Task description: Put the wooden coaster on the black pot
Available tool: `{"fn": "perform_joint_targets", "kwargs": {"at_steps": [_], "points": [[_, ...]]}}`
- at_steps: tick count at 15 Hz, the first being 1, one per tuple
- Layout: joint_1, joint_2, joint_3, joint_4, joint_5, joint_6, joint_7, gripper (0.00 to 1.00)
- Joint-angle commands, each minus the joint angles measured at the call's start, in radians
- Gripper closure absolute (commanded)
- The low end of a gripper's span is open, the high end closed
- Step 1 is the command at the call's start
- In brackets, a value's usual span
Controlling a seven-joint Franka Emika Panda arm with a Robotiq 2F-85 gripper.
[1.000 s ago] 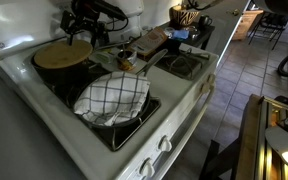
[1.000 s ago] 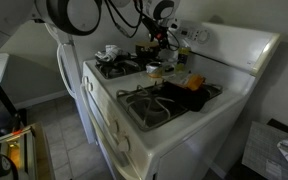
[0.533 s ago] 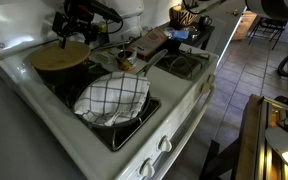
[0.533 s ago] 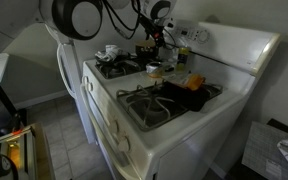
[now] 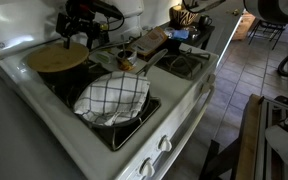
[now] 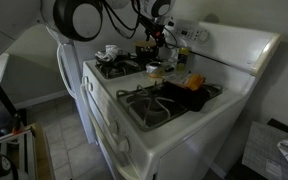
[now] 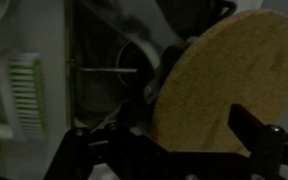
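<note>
The wooden coaster's far edge [image 5: 84,50] is next to my open gripper, which hangs crooked, so I should lift clear, turn, and come down astride the coaster's near edge.
The wooden coaster [image 5: 58,60], a round light-brown disc, lies on top of the black pot [image 5: 54,76] on the stove's back burner; only the pot's dark side shows under it. My gripper [image 5: 75,40] hangs just above the coaster's far edge, open, with nothing between its fingers. In the wrist view the coaster [image 7: 229,85] fills the right half. The dark fingertips [image 7: 256,132] stand wide apart in front of it, around the gripper's middle [image 7: 174,142]. In an exterior view the gripper [image 6: 156,38] is over the back of the stove, and the dark pot with the coaster on it is in plain view under it.
A pan with a white black-checked cloth [image 5: 112,97] sits on the near burner beside the pot. A brown rectangular box [image 5: 152,42] and small items [image 5: 124,62] lie mid-stove. Knobs [image 5: 164,143] line the front. A white brush [image 7: 24,95] shows at the left.
The coaster has shifted slightly left and lies flatter over the pot. The gripper stays open just above it, hardly moved.
</note>
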Motion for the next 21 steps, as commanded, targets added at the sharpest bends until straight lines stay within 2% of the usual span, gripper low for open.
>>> {"fn": "perform_joint_targets", "kwargs": {"at_steps": [1, 3, 5, 7, 10, 12, 13, 17, 19, 21], "points": [[0.022, -0.002, -0.071, 0.06, -0.079, 0.035, 0.055, 0.0], [0.021, -0.035, -0.079, 0.085, -0.087, 0.019, 0.064, 0.0], [0.011, -0.071, -0.052, 0.114, -0.052, -0.035, 0.061, 0.0], [0.001, -0.1, -0.006, 0.156, -0.003, -0.145, 0.047, 0.0], [0.016, -0.135, 0.023, 0.207, 0.01, -0.273, 0.064, 0.0], [0.02, -0.149, 0.037, 0.236, 0.015, -0.301, 0.071, 0.0], [0.018, -0.15, 0.027, 0.206, 0.001, -0.263, 0.054, 0.0], [0.022, -0.159, 0.034, 0.22, 0.003, -0.276, 0.061, 0.0], [0.039, -0.163, 0.016, 0.186, -0.056, -0.37, -0.014, 0.0], [0.08, -0.164, -0.005, 0.176, -0.13, -0.383, -0.05, 0.0]]}}
